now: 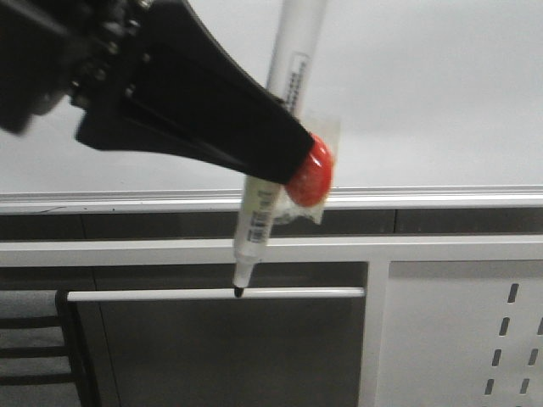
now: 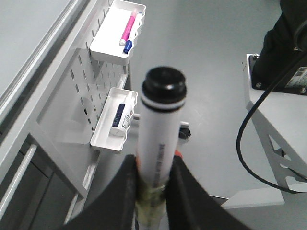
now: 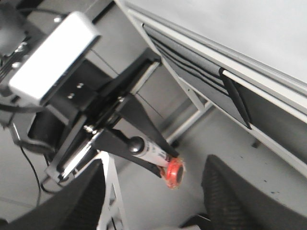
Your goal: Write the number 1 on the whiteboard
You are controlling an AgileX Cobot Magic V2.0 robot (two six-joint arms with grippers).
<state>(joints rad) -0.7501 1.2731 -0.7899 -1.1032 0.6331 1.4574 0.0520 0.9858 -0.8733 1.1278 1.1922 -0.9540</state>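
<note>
The marker's black tip (image 1: 238, 291) is pointing down in my left gripper, so next my right gripper grabs the marker's back end (image 2: 164, 86) and points the marker's tip at the whiteboard.
My left gripper (image 1: 287, 159) is shut on a white marker pen (image 1: 259, 212) and holds it nearly upright. The marker's black tip (image 1: 240, 291) points down, below the whiteboard's silver bottom rail (image 1: 424, 198). A red round pad (image 1: 310, 174) sits at the fingertips. The pale whiteboard (image 1: 424, 85) fills the upper front view, and no number 1 stroke shows on it. In the left wrist view the fingers (image 2: 184, 187) clamp the marker (image 2: 157, 139). My right gripper (image 3: 153, 201) is open and empty, and its view shows the left gripper (image 3: 153, 158) with the marker.
A white perforated panel (image 1: 458, 339) stands below the board at the right. It carries two white trays (image 2: 108, 48) (image 2: 108, 132) with spare markers. A horizontal white bar (image 1: 170, 293) runs at the marker tip's height. A black cable (image 2: 249, 143) hangs at the right.
</note>
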